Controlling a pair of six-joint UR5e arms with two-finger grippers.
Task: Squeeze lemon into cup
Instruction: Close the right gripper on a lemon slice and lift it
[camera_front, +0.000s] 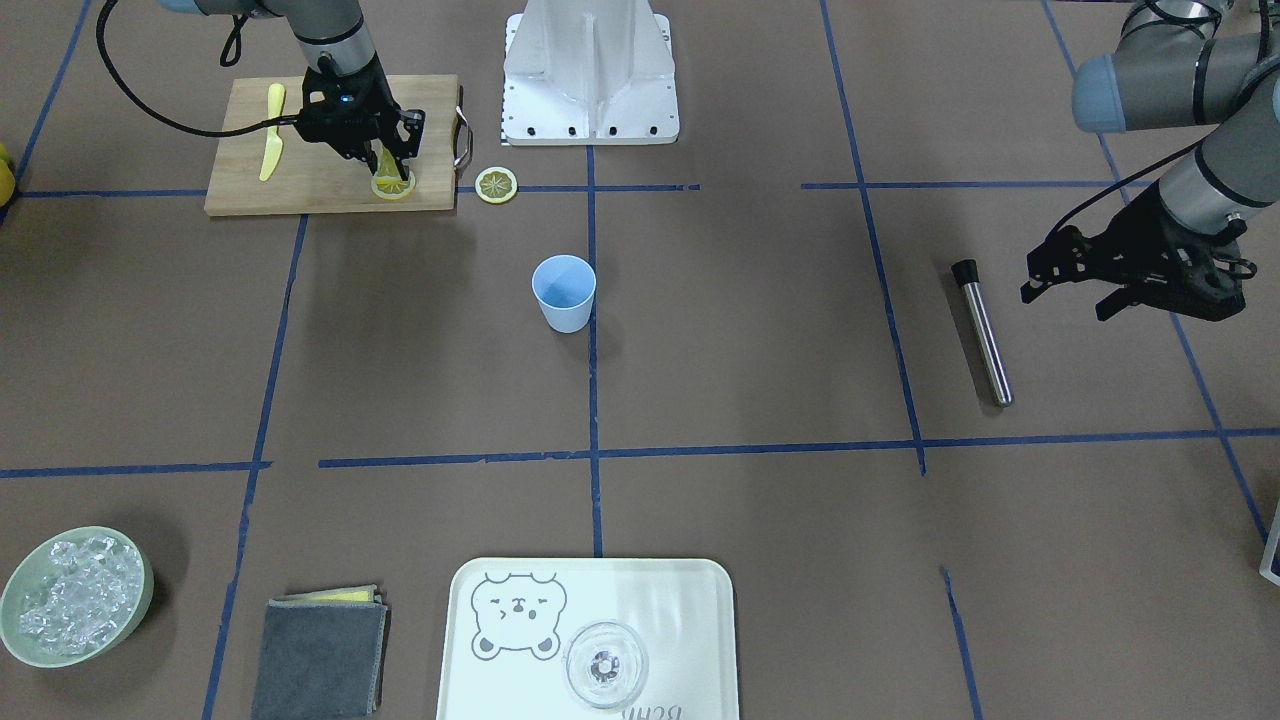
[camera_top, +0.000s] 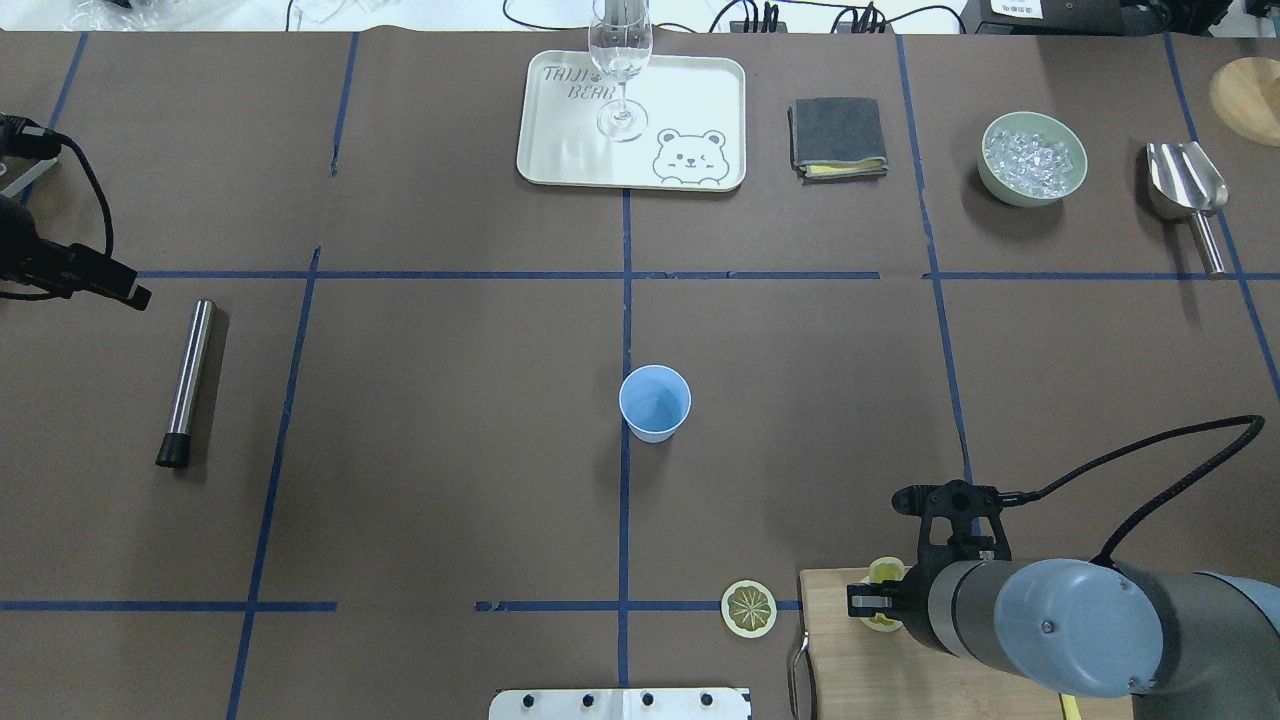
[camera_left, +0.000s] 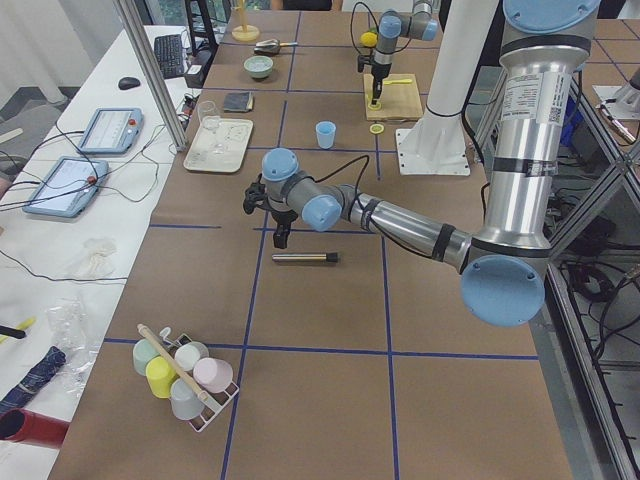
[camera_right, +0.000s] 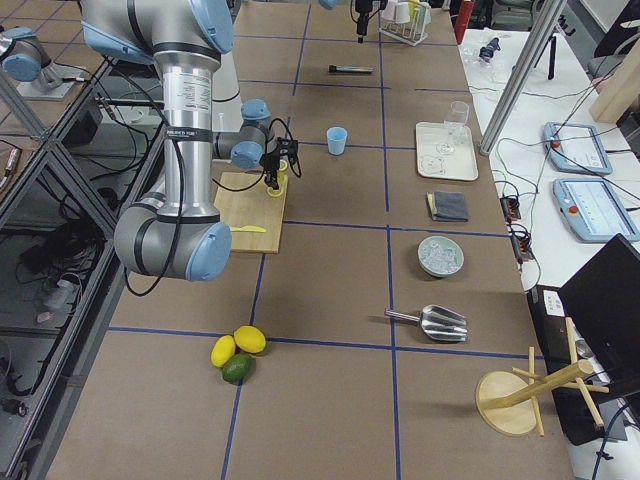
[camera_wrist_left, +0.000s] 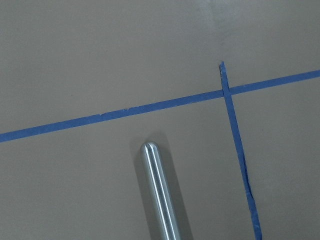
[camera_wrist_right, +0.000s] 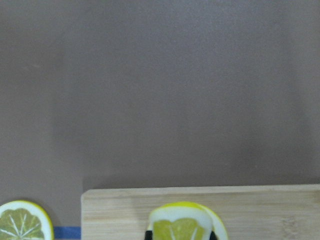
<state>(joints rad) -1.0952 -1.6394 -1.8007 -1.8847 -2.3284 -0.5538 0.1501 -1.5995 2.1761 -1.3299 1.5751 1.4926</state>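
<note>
The steel rod (camera_front: 986, 340) will fit down inside the light-blue cup when I push it in, because the black end (camera_front: 964, 272) is narrower than the cup's opening.
My right gripper (camera_front: 388, 170) is low over the wooden cutting board (camera_front: 300, 185) and shut on a lemon slice (camera_wrist_right: 182, 225), which stands on edge between the fingers. Another slice (camera_front: 392, 188) seems to lie flat on the board just beneath it. A third lemon slice (camera_front: 496, 184) lies on the table beside the board; it also shows in the overhead view (camera_top: 749, 608). The light-blue cup (camera_front: 565, 290) stands upright at the table's middle, apart from both arms. My left gripper (camera_front: 1065, 300) hovers open and empty at the far side.
A yellow knife (camera_front: 272, 145) lies on the board. A steel rod (camera_front: 982, 332) lies near the left gripper. A white tray (camera_front: 690, 600) holds a glass (camera_front: 605, 665). A green bowl of ice (camera_front: 75, 595) and a grey cloth (camera_front: 320, 655) sit along the same edge.
</note>
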